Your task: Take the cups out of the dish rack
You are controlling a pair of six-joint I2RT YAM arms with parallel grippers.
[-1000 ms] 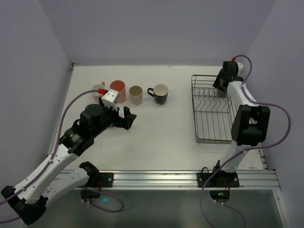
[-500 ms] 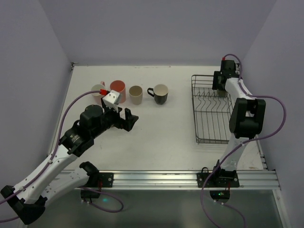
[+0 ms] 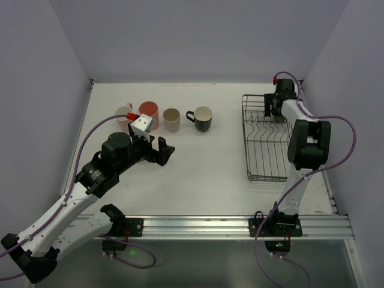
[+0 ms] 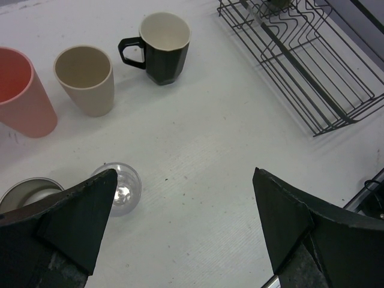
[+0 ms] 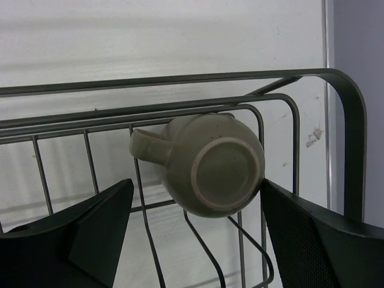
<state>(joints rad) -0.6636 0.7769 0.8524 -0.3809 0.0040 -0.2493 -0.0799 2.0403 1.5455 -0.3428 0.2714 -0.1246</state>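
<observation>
The olive-grey mug is base up [image 5: 222, 173] in the dish rack, so the robot's right gripper needs to lift it clear and pass it to the left gripper, which should set it upright.
The dish rack [image 3: 265, 157] stands on the right of the table. A small olive-grey mug [image 5: 210, 165] lies tilted in the rack's [image 5: 180, 78] far end, base towards the camera and handle to the left. My right gripper [image 5: 197, 183] is open, one finger on each side of that mug, and the right fingertip [image 5: 270, 192] is very close to its wall. On the left stand a pale pink mug [image 3: 124, 114], a salmon tumbler [image 3: 149, 114], a beige cup [image 3: 172, 119] and a black mug [image 3: 203, 118]. My left gripper [image 4: 185, 180] hangs open over bare table beside a clear glass [image 4: 120, 189].
In the left wrist view the rack's [image 4: 306, 72] near corner shows at the upper right. The pale rim of another cup [image 4: 27, 191] sits by the left finger. Grey walls close in the table on three sides. A metal rail [image 3: 210, 227] runs along the near edge.
My right gripper has opened wide and its wrist has swung left over the rack's far end. The left arm has barely shifted.
</observation>
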